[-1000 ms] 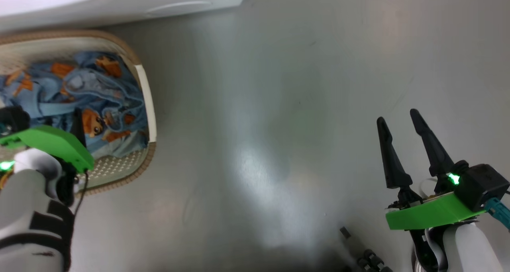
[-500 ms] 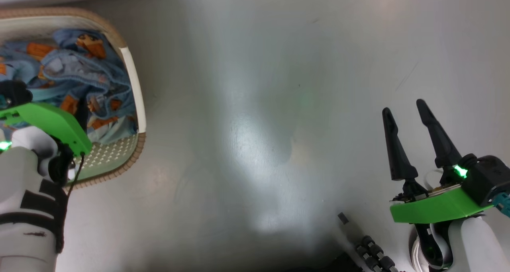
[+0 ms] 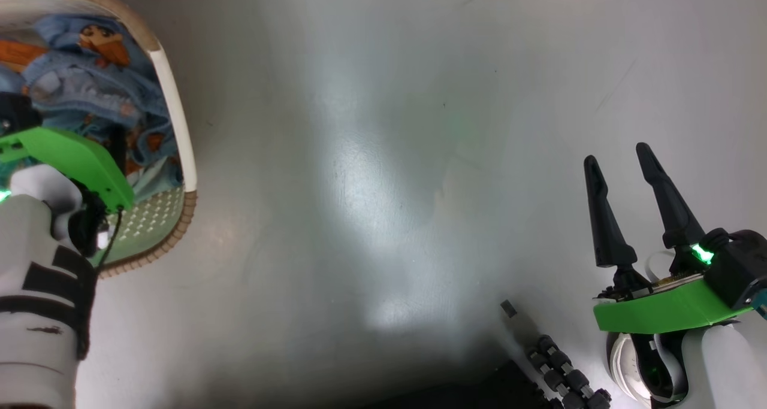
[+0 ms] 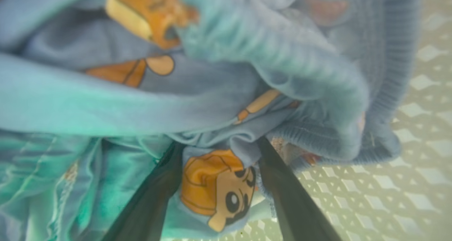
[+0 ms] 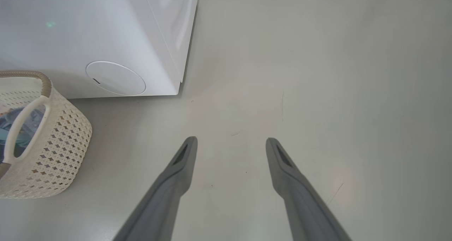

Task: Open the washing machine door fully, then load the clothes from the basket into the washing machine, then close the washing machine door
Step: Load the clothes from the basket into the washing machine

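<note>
I expect the whole bundle (image 3: 100, 85) to come along and leave the basket empty when I lift, because the clothes lie bunched together around the fold with the cartoon face (image 4: 218, 188).
The cream basket (image 3: 174, 127) stands on the floor at the upper left of the head view, with the light blue clothes (image 3: 90, 79) bundled inside. My left gripper (image 4: 219, 144) reaches down into it, open. Its two fingers are pushed into the clothes (image 4: 212, 103), one on each side of a fold printed with a cartoon face. My right gripper (image 3: 617, 155) hovers open over bare floor at the lower right, with nothing between its fingers. The right wrist view shows the washing machine (image 5: 70, 29) as a white box behind the basket (image 5: 53, 145). The washing machine door is out of view.
A small round white flap (image 5: 116, 78) sits low on the machine's front. The pale grey floor (image 3: 389, 187) is glossy with glare. Part of the robot's dark base with a ribbed cable (image 3: 563, 373) shows at the bottom edge.
The head camera has tilted, so the basket slid up and left in the picture and the machine's edge left it. Both grippers stay open; the left one stays in the clothes.
</note>
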You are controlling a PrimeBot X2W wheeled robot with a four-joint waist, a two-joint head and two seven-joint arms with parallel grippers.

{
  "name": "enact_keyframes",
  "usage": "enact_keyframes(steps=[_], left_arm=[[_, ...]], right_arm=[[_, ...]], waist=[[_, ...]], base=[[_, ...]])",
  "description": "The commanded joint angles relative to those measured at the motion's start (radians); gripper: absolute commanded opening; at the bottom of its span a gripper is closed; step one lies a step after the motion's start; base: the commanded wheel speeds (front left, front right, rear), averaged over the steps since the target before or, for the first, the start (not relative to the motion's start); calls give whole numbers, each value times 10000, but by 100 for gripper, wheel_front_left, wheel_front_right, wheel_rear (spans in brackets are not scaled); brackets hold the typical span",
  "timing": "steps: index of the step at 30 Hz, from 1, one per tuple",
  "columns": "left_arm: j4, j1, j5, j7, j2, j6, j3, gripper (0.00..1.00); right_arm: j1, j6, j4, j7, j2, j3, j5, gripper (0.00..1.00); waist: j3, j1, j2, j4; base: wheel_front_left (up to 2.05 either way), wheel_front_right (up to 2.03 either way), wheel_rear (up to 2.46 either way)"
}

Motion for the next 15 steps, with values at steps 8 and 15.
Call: enact_keyframes(steps=[8, 15], left_arm=[[449, -297, 501, -52, 715, 252, -441, 100], [717, -475, 714, -98, 589, 545, -763, 40]], right_arm=[[378, 16, -462, -72, -235, -36, 99, 100], [510, 16, -636, -72, -359, -182, 165, 100]], waist=[[355, -1, 0, -197], [454, -1, 0, -267]], base=[[0, 0, 0], [0, 0, 0]])
